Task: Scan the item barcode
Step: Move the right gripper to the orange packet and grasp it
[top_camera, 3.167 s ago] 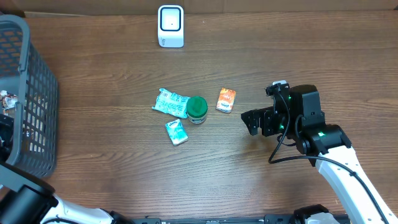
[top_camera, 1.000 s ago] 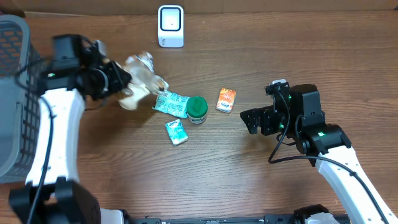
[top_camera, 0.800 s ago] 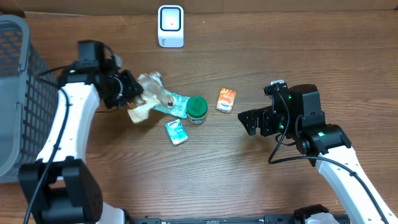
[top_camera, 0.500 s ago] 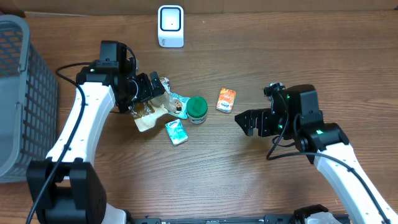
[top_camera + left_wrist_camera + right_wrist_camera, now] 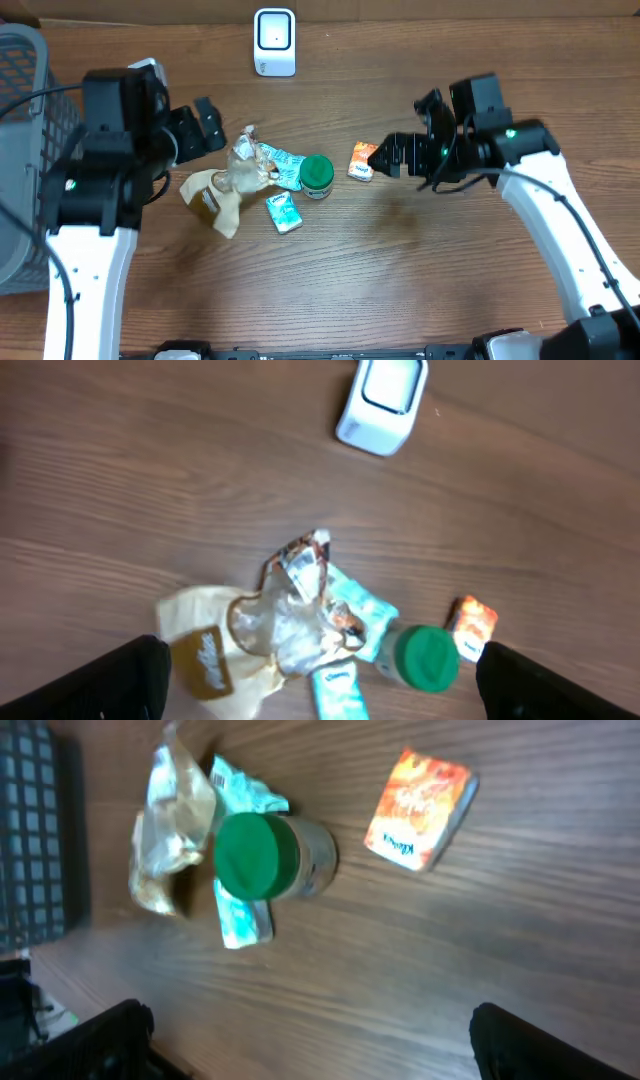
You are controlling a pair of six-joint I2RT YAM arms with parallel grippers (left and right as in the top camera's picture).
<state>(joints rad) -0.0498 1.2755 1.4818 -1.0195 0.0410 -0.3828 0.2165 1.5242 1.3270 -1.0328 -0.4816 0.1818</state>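
Observation:
I should pick up the orange packet [image 5: 362, 161] with my right gripper and bring it to the scanner, because the packet is beyond the jar [image 5: 316, 176] from my left gripper.
The white barcode scanner [image 5: 275, 42] stands at the table's far edge, also in the left wrist view [image 5: 383, 405]. A crumpled foil and tan bag [image 5: 225, 182] lies loose on the table, touching a teal packet [image 5: 284, 165]. Beside them are a green-lidded jar [image 5: 317, 174], a small teal packet [image 5: 283, 212] and an orange packet [image 5: 363, 160]. My left gripper [image 5: 203, 135] is open and empty, up and left of the bag [image 5: 270, 630]. My right gripper [image 5: 385, 160] is open and empty, just right of the orange packet [image 5: 420, 808]. The jar [image 5: 260, 855] lies ahead of it.
A grey mesh basket [image 5: 25, 150] stands at the table's left edge, behind my left arm, and shows at the left of the right wrist view [image 5: 35, 830]. Bare wood lies in front of the items and to the right.
My left gripper opened and let the crumpled bag drop by the teal packet, then rose. My right gripper moved up and left to the orange packet.

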